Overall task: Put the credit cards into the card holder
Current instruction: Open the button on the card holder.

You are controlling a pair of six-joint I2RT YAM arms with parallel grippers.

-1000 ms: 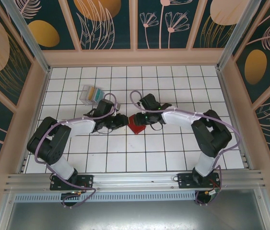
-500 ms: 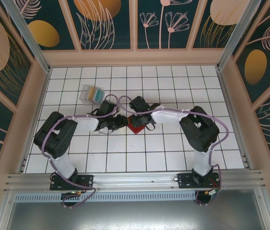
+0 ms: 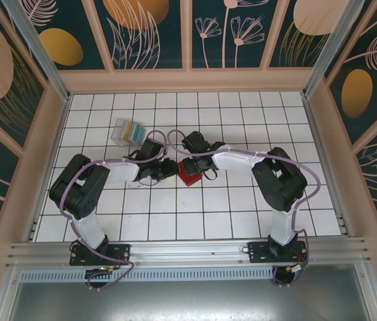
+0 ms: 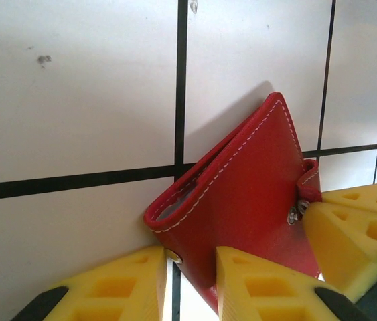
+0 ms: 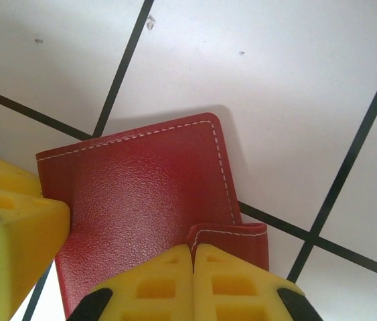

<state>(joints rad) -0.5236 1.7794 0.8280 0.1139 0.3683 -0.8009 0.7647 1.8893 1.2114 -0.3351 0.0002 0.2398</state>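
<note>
The card holder's cover [image 5: 141, 190] is folded shut, so my right gripper should pull the closing tab [image 5: 236, 244] away from my left gripper and open the cover before putting cards in.
The card holder [image 3: 189, 174], a red wallet with white stitching, lies mid-table between both grippers. In the left wrist view the card holder [image 4: 242, 194] is tipped up, its grey inside showing at the slit. My left gripper [image 4: 193, 271] is shut on its lower corner beside a metal snap. My right gripper [image 5: 193, 257] is shut on the wallet's small closing tab [image 5: 238, 237]. From above, the left gripper [image 3: 169, 168] and right gripper [image 3: 197, 165] meet at the wallet. The credit cards [image 3: 132, 129], yellow and teal, sit apart at the back left.
The cards lie inside a clear plastic case [image 3: 121, 132] on the white tiled table [image 3: 242, 207]. Wooden walls [image 3: 188, 80] enclose the table on three sides. A metal rail [image 3: 188, 251] runs along the near edge by the arm bases.
Both arms have folded their elbows in toward the middle. The grippers have stayed at the red wallet, which has shifted only slightly.
</note>
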